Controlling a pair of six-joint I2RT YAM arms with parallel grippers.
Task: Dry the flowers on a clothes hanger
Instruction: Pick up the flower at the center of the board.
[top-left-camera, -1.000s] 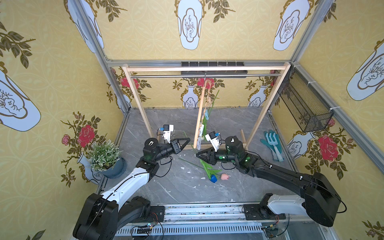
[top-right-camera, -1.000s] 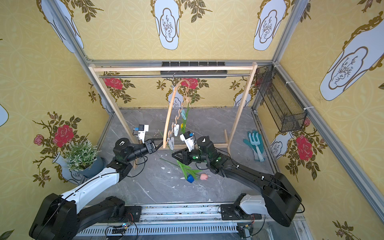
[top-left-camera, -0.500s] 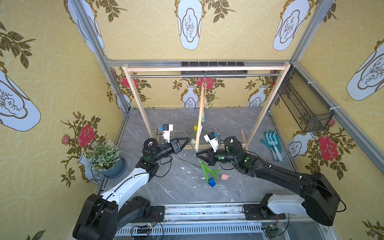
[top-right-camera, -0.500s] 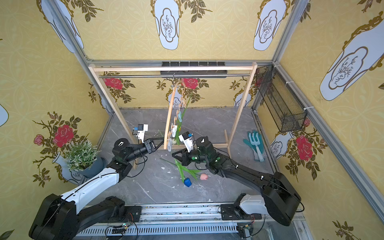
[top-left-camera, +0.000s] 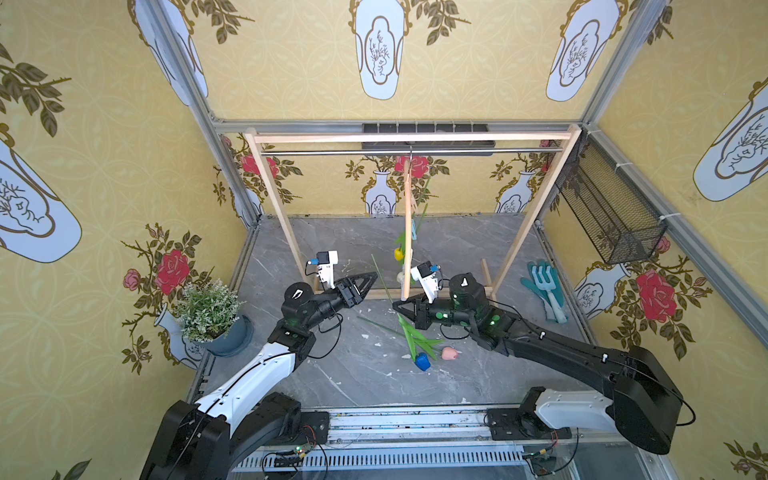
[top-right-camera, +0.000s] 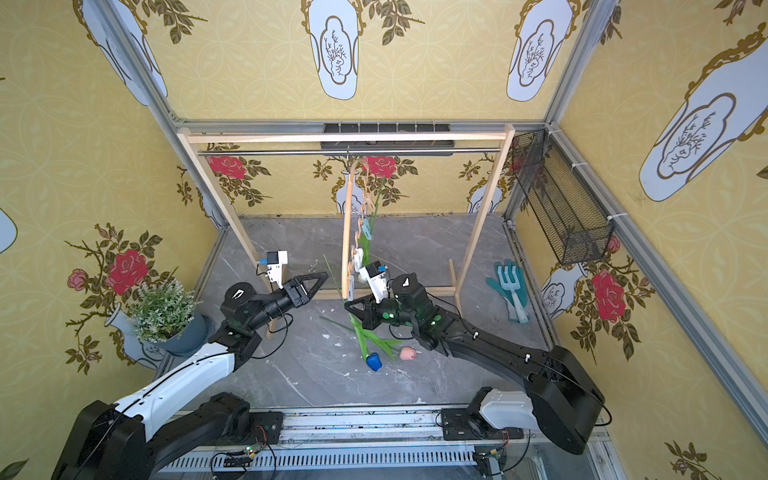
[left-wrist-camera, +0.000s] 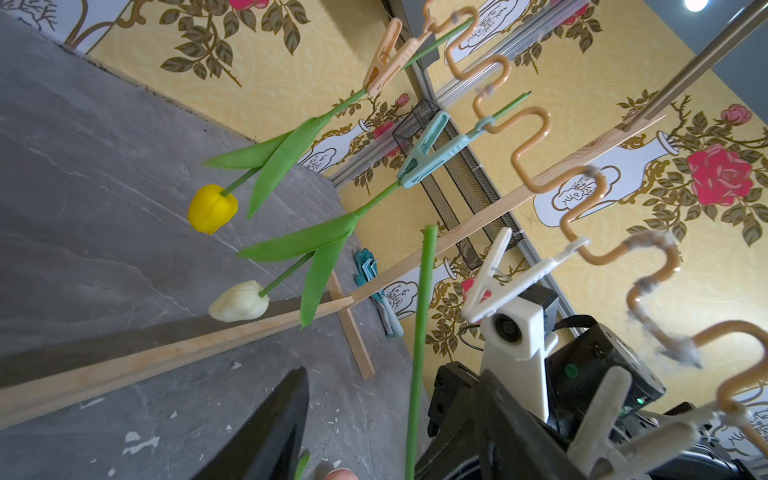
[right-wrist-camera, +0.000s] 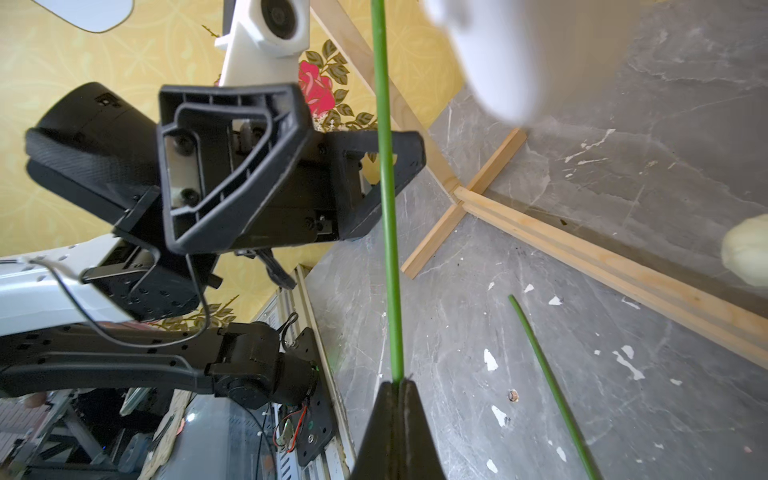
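My left gripper should take the stem (top-left-camera: 385, 284) and straighten it first, because the blue tulip's stem slants (top-left-camera: 375, 264) from my right gripper away from the white pin.
The clothes hanger (top-left-camera: 408, 232) (top-right-camera: 347, 232) hangs edge-on from the rack's rail. In the left wrist view its wavy bar (left-wrist-camera: 528, 124) carries a yellow tulip (left-wrist-camera: 212, 208) on a peach pin and a white tulip (left-wrist-camera: 239, 301) on a teal pin. A white pin (left-wrist-camera: 498, 278) holds nothing. My right gripper (right-wrist-camera: 397, 384) (top-left-camera: 395, 306) is shut on the blue tulip's stem (right-wrist-camera: 386, 208), with the blue head (top-left-camera: 423, 362) hanging below. My left gripper (left-wrist-camera: 395, 374) (top-left-camera: 374, 274) is open, and that stem passes between its fingers without touching them. The pink tulip (top-left-camera: 449, 353) lies on the floor.
The wooden rack (top-left-camera: 411, 137) spans the back, with its foot bar (right-wrist-camera: 623, 270) on the floor behind the grippers. A potted plant (top-left-camera: 208, 311) stands at the left. Garden gloves and a fork (top-left-camera: 544, 291) lie at the right, under a wire basket (top-left-camera: 611, 212).
My right gripper closed on the blue tulip's stem, then my left gripper opened and let go of it. The hanger stayed edge-on.
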